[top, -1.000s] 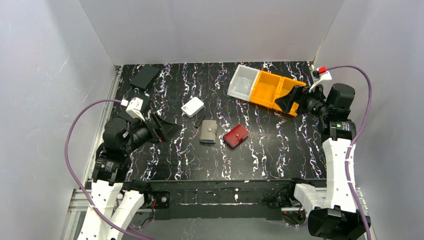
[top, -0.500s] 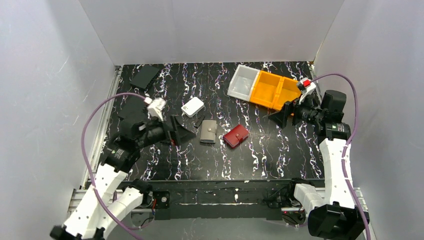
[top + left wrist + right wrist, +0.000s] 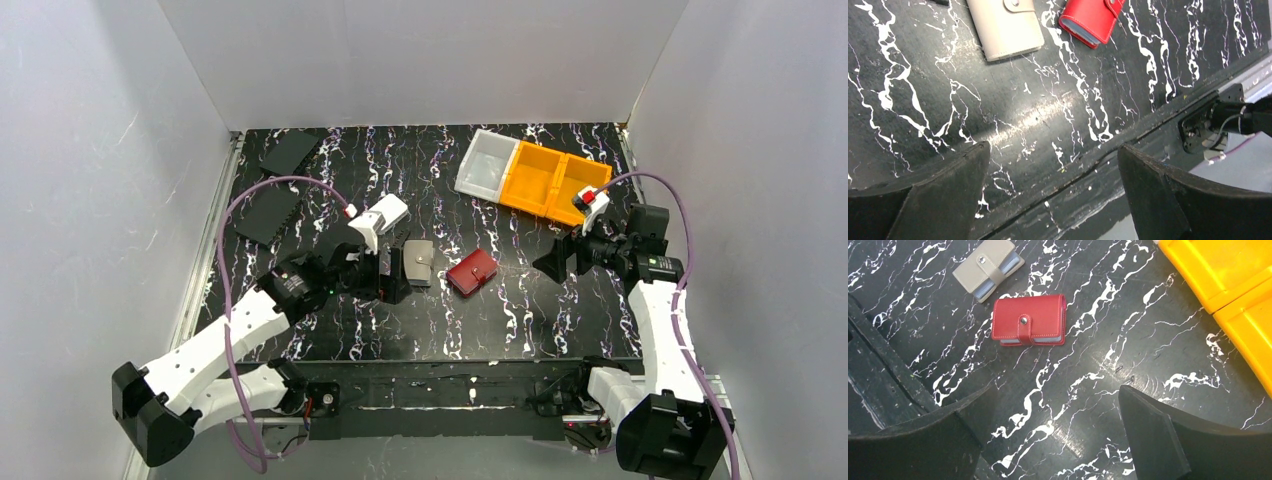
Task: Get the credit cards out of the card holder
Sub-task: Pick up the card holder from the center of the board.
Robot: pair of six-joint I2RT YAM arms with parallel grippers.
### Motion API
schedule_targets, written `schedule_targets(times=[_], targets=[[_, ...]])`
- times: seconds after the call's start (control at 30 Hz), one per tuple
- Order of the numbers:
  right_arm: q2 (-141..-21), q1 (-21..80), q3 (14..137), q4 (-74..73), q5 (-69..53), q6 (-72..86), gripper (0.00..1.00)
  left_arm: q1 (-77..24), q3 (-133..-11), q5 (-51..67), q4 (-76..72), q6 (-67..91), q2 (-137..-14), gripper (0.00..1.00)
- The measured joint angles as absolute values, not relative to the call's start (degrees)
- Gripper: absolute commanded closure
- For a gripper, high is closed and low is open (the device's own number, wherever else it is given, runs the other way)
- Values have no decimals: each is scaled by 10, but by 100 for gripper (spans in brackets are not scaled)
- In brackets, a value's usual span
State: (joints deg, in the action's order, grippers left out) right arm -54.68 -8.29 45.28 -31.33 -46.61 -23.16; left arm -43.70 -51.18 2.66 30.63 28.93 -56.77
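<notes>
My left gripper should go on toward the card holder's near end [image 3: 418,281], which faces my open fingers across a clear gap, before it closes around that end [image 3: 1014,50].
The card holder [image 3: 419,262] is a grey-taupe wallet, lying snapped shut at the table's middle. It also shows in the left wrist view [image 3: 1005,27] and the right wrist view [image 3: 987,270], with pale edges at its open side. No loose credit cards are in view. My left gripper [image 3: 392,277] is open and empty just left of the holder; in its own view [image 3: 1052,146] the holder lies beyond the fingers. My right gripper [image 3: 549,264] is open and empty, well right of the holder, above bare table [image 3: 1054,390].
A red wallet [image 3: 472,271] lies just right of the holder, also seen in the wrist views [image 3: 1090,20] [image 3: 1029,320]. A white box [image 3: 394,207] sits behind my left wrist. Orange bins [image 3: 548,180] and a clear bin [image 3: 487,163] stand back right. Black panels [image 3: 268,212] lie back left.
My left arm has swung right across the table, up to the card holder's left side. My right gripper has come away from the orange bins, nearer and leftward. Wallets have not moved.
</notes>
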Motion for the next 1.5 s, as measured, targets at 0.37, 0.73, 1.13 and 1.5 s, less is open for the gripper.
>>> schedule_targets(times=[0.37,0.73,1.13,1.5], targets=[[-550,-83,432,-290,-466,-248,0,-437,-451,10,197,307,-641,1],[-550,-83,423,-285,-461,-260,0,-437,-572,-54,213,254,-821,2],[-543,-86,423,-285,-453,-260,0,-350,-566,92,146,261,-901,10],[-540,-86,423,-285,-453,-260,0,-325,-547,160,96,291,-943,12]])
